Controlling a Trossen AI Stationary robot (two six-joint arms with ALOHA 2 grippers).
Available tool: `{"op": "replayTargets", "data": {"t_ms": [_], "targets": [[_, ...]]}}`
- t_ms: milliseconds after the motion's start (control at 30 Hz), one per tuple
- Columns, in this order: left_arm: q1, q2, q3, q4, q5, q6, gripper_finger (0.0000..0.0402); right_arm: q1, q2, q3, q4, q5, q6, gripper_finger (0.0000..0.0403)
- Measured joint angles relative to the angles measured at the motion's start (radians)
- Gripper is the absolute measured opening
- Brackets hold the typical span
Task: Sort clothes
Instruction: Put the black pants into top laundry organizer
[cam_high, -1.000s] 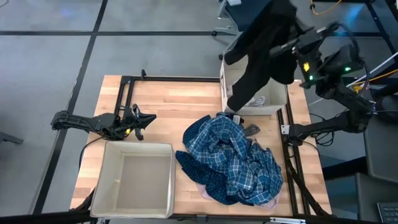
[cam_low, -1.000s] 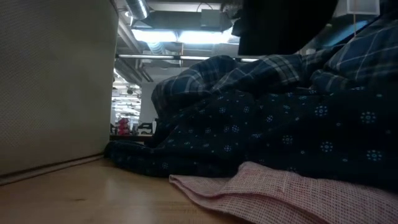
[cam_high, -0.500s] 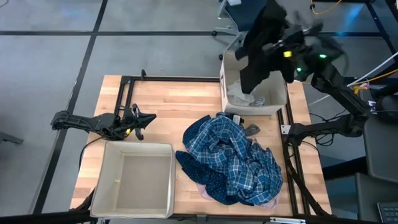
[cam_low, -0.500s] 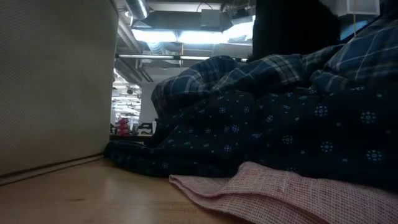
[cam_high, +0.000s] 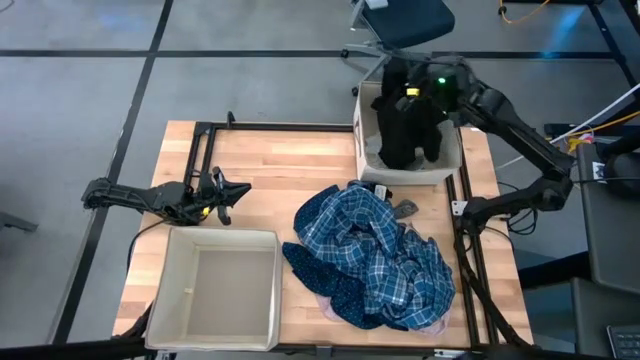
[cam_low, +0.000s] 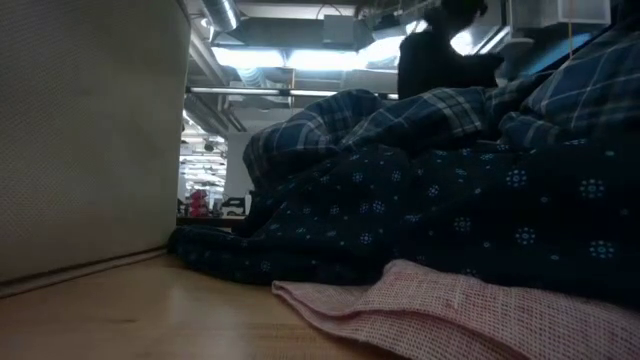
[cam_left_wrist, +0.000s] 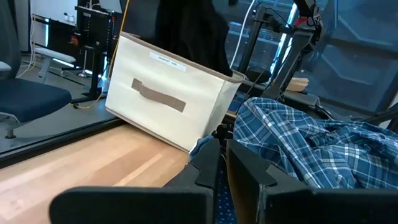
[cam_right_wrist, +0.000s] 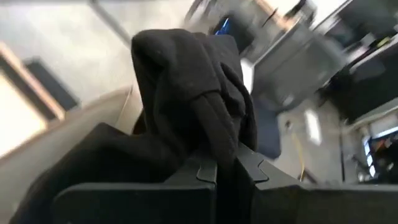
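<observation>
The black garment's lower part (cam_high: 403, 152) is hanging inside the far beige box (cam_high: 410, 177). My right gripper should go down next until the garment's fold drops below the box's rim, and then let go.
A black garment (cam_high: 405, 128) hangs from my right gripper (cam_high: 412, 92), which is shut on it above the beige box (cam_high: 362, 140) at the table's far right; its lower part is down inside the box. In the right wrist view the black cloth (cam_right_wrist: 186, 87) bunches over that gripper (cam_right_wrist: 227, 169). A pile lies on the table's near right: a blue plaid shirt (cam_high: 375, 245) on top, a navy white-dotted garment (cam_high: 335, 282) and a pale pink one (cam_high: 330, 312) under it. My left gripper (cam_high: 235, 192) waits slightly open at the table's left, pointing level at the pile. My right gripper pinches a bunched fold of the black garment (cam_right_wrist: 214, 146) between its two fingers. It comes from the table's right, slanting a little downward. The cloth humps up over the fingers and hangs slack below them, its lower end inside the far box.
A second beige box (cam_high: 225, 233) stands open at the table's near left. A black metal frame (cam_high: 200, 130) runs along the table's left and far edges. Bare wood (cam_high: 280, 170) lies between my left gripper and the far box. An office chair (cam_high: 405, 20) stands beyond the table.
My right gripper has come down and toward the table's left, tipping as it went, until it stands over the far right box. The black garment, hanging high before, has sunk with it, and its lower part has gone into the box.
</observation>
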Motion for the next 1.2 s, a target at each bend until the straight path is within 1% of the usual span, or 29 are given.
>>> {"op": "replayTargets", "data": {"t_ms": [300, 467, 700, 900, 1100, 1200], "targets": [[0.000, 0.000, 0.000, 0.000, 0.000, -0.006, 0.0019, -0.047, 0.144, 0.000, -0.183, -0.086, 0.127, 0.0015], [0.000, 0.000, 0.000, 0.000, 0.000, -0.007, 0.0019, -0.052, 0.210, -0.043, -0.174, -0.126, 0.155, 0.0015], [0.000, 0.000, 0.000, 0.000, 0.001, -0.008, 0.0019, -0.053, 0.302, -0.161, -0.130, -0.157, 0.198, 0.0015], [0.000, 0.000, 0.000, 0.000, 0.002, -0.008, 0.0019, -0.080, 0.357, -0.275, -0.071, -0.238, 0.214, 0.0015], [0.000, 0.000, 0.000, 0.000, 0.002, -0.008, 0.0019, -0.093, 0.370, -0.409, 0.107, -0.289, 0.232, 0.0015], [0.000, 0.000, 0.000, 0.000, 0.002, -0.008, 0.0019, -0.091, 0.370, -0.468, 0.196, -0.289, 0.232, 0.0015]]}}
